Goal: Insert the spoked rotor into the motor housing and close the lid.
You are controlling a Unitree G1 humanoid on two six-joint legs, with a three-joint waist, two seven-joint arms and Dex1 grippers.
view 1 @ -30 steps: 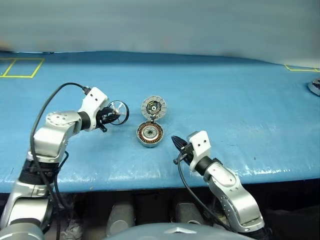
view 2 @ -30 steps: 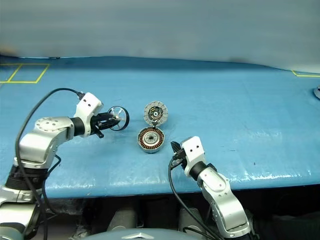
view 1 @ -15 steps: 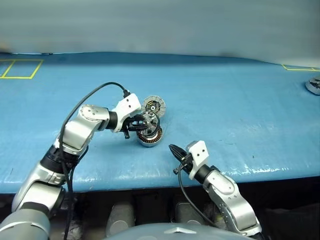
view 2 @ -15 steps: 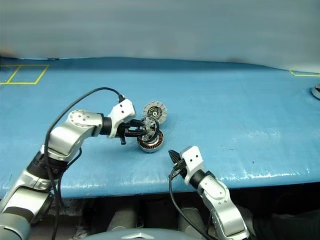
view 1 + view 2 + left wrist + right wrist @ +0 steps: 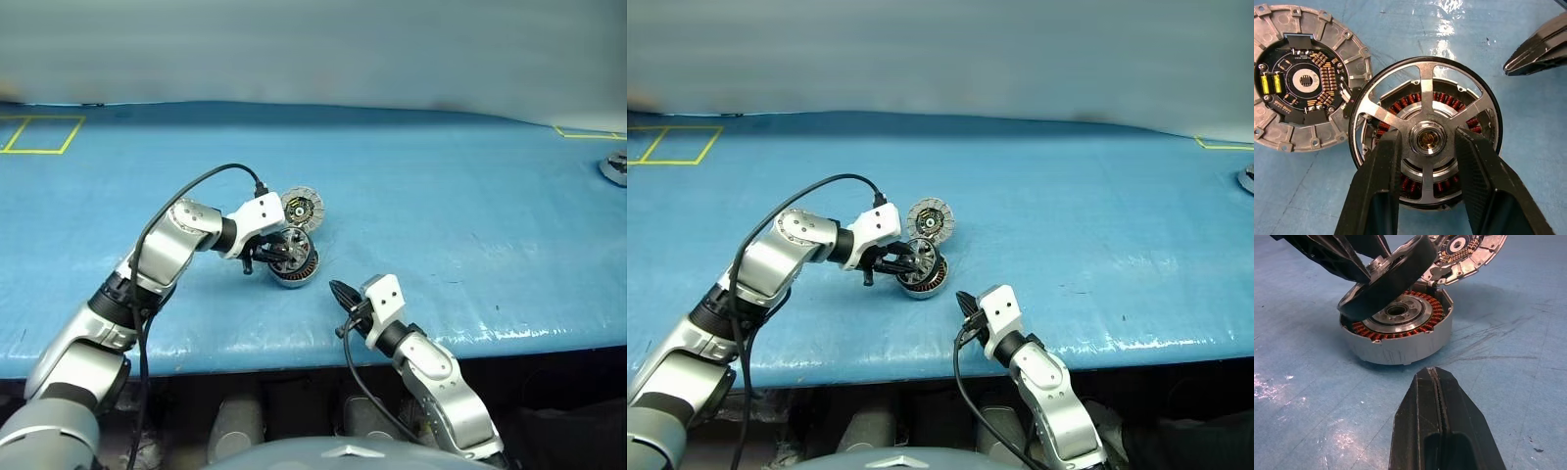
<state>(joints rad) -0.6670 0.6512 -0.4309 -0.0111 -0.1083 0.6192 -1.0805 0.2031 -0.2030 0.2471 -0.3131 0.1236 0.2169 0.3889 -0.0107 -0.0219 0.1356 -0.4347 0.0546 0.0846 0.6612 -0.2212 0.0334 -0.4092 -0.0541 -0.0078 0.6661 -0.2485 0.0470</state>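
The spoked rotor tilts (image 5: 1359, 303) over the motor housing, so my left gripper should free the rotor's middle and back off before my right gripper presses the rotor's rim (image 5: 1421, 260) down.
The spoked rotor (image 5: 1425, 83), a dark rim with silver spokes, hangs tilted just over the motor housing (image 5: 1400, 342), one edge low over the copper windings and the other raised toward the lid. My left gripper (image 5: 1427, 139) is shut on the rotor's central hub, one black finger on each side. The lid (image 5: 302, 208) stands open behind the housing (image 5: 296, 271), hinged at its rim, its circuit face and pale segments (image 5: 1303, 78) showing. My right gripper (image 5: 335, 289) is shut and empty, hovering near the table's front edge, pointing at the housing from a short way off.
The blue table (image 5: 470, 196) stretches wide on every side of the housing. Yellow tape marks (image 5: 39, 132) lie at the far left corner. A round metal part (image 5: 615, 168) sits at the far right edge.
My left arm swung right with the rotor, from left of the housing to right above it, and tipped the rotor down. The right gripper sank slightly toward the front edge.
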